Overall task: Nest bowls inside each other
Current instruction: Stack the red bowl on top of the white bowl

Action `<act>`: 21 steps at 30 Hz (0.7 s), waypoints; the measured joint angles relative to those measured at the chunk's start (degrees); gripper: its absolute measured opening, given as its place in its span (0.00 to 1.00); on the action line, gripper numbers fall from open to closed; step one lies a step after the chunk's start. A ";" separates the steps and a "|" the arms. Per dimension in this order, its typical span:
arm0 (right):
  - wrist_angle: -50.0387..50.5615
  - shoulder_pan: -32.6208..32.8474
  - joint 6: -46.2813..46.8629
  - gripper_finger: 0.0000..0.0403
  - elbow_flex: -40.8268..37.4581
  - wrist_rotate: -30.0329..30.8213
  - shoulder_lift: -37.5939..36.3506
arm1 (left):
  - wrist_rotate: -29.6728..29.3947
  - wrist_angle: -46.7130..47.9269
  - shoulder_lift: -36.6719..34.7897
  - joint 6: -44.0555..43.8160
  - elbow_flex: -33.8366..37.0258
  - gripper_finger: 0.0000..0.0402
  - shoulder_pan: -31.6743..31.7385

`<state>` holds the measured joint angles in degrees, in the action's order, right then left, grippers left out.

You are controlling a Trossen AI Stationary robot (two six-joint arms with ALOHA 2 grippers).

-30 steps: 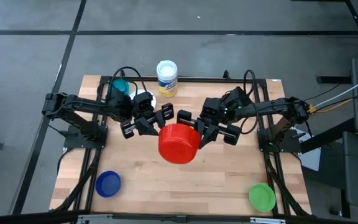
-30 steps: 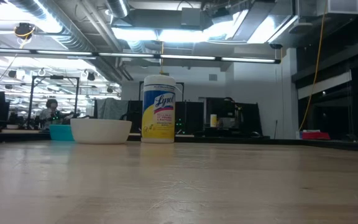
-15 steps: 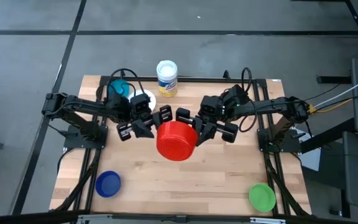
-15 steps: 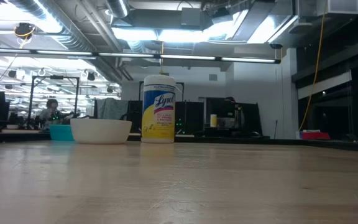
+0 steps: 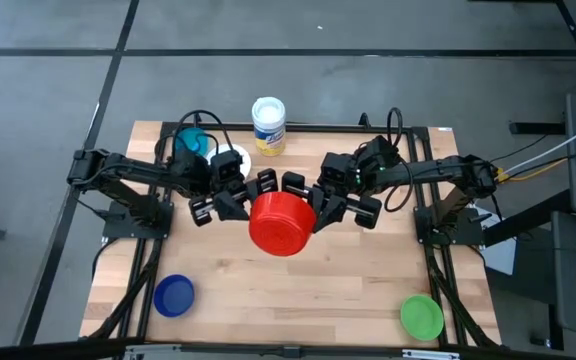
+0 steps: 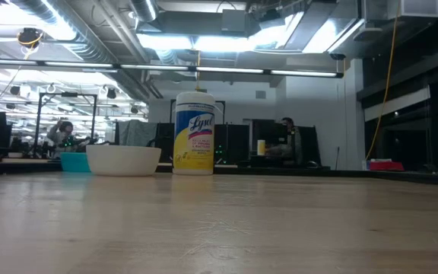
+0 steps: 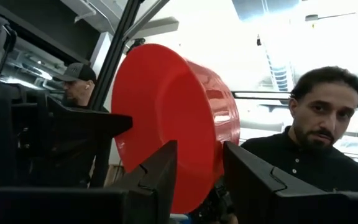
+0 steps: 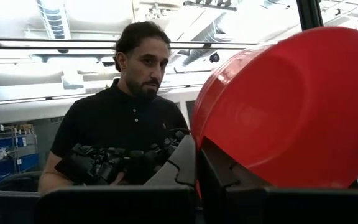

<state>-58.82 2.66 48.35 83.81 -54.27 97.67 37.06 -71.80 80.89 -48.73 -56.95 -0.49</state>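
Observation:
My right gripper is holding the red bowl a long way from the white bowl. My left gripper should close tightly on the red bowl's rim and take the red bowl over.
A red bowl hangs high over the middle of the table, tipped on its side, between my two grippers. My left gripper reaches it from the left and my right gripper from the right; only the right is shut on it, and the left is still open around its rim. A white bowl and a teal bowl rest on their bases at the far left. A dark blue bowl sits at the near left and a green bowl at the near right. The low view shows neither gripper. My left gripper has the red bowl's wall at the rim between its two fingers, one on the open side and one on the outer side. It comes from the table's left, slanting upward. The wall does not fill the gap between them, and the bowl is clear of the table. My right gripper pinches the red bowl's rim between its two nearly touching fingers. It comes from the table's right, slanting upward. The bowl's inside shows beyond the fingers. The bowl is tilted and lifted clear.
A tall white canister with a yellow-and-blue label stands at the far edge, right of the white bowl. A person in a black shirt stands beyond the table. Bare wood lies under the raised bowl and along the near edge.

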 joint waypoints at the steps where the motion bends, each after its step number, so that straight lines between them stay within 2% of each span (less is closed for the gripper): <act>1: 0.08 0.02 -0.04 0.00 0.00 0.08 0.00 | -0.20 0.03 0.00 0.00 0.00 0.31 0.00; 5: 0.42 -0.05 -0.17 0.00 0.04 0.20 -0.02 | -1.31 0.08 -0.01 0.00 0.22 0.30 -0.01; 8: 0.59 -0.06 -0.14 0.00 0.04 0.27 -0.04 | -1.36 0.25 -0.05 0.00 0.24 0.25 -0.02; 15: 0.72 0.03 0.34 0.00 0.07 1.03 -0.10 | 0.62 3.03 -1.11 4.30 0.28 0.03 -0.04; 21: 0.60 0.62 0.30 0.00 0.07 2.86 -0.09 | 1.69 4.61 -1.77 7.53 0.28 0.01 -0.73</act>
<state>-58.21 3.28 48.66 83.88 -51.41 97.58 38.74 -67.19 79.11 -41.20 -56.66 -1.22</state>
